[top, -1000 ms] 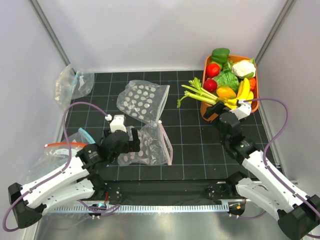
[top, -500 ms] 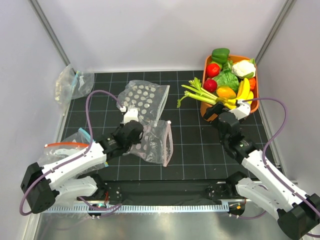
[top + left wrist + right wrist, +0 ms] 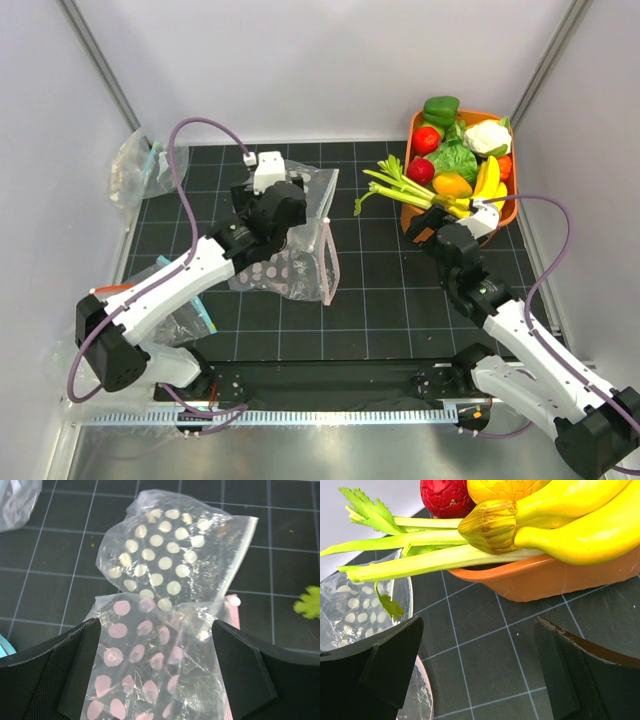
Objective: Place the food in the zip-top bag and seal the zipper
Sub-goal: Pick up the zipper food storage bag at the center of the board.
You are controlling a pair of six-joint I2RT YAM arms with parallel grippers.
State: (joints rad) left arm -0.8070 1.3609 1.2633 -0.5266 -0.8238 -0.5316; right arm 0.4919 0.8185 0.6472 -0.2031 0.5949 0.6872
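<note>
The pale pink zipper (image 3: pixel 331 248) is wide open with its edges apart, so I continue to move my left gripper toward the zipper's edge nearer the bag's dots (image 3: pixel 324 270) until its fingers close there.
The dotted zip-top bag (image 3: pixel 295 268) lies flat left of centre, its pale pink zipper (image 3: pixel 331 265) along the right edge. In the left wrist view this bag (image 3: pixel 150 665) lies under and between the wide-apart fingers, with a bit of the zipper (image 3: pixel 233 604) showing. My left gripper (image 3: pixel 280 222) is open above the bag. My right gripper (image 3: pixel 432 222) is open and empty over the mat beside the orange basket (image 3: pixel 412 222). The basket holds the banana bunch (image 3: pixel 488 180), a red round fruit (image 3: pixel 420 170) and the lettuce (image 3: pixel 455 160). The banana (image 3: pixel 580 520) and red fruit (image 3: pixel 445 497) show close ahead in the right wrist view.
A second dotted bag (image 3: pixel 295 185) lies just beyond the first, overlapping it (image 3: pixel 165 555). Celery stalks (image 3: pixel 395 185) stick out of the basket to the left. Cauliflower (image 3: pixel 487 135) and a green pepper (image 3: pixel 440 108) are in the basket. Plain clear bags lie at far left (image 3: pixel 145 165) and near left (image 3: pixel 120 300).
My left arm has swung from the near left to further back, over the dotted bags. The pink-zip bag has shifted a little away from the near edge. The right arm has not moved.
</note>
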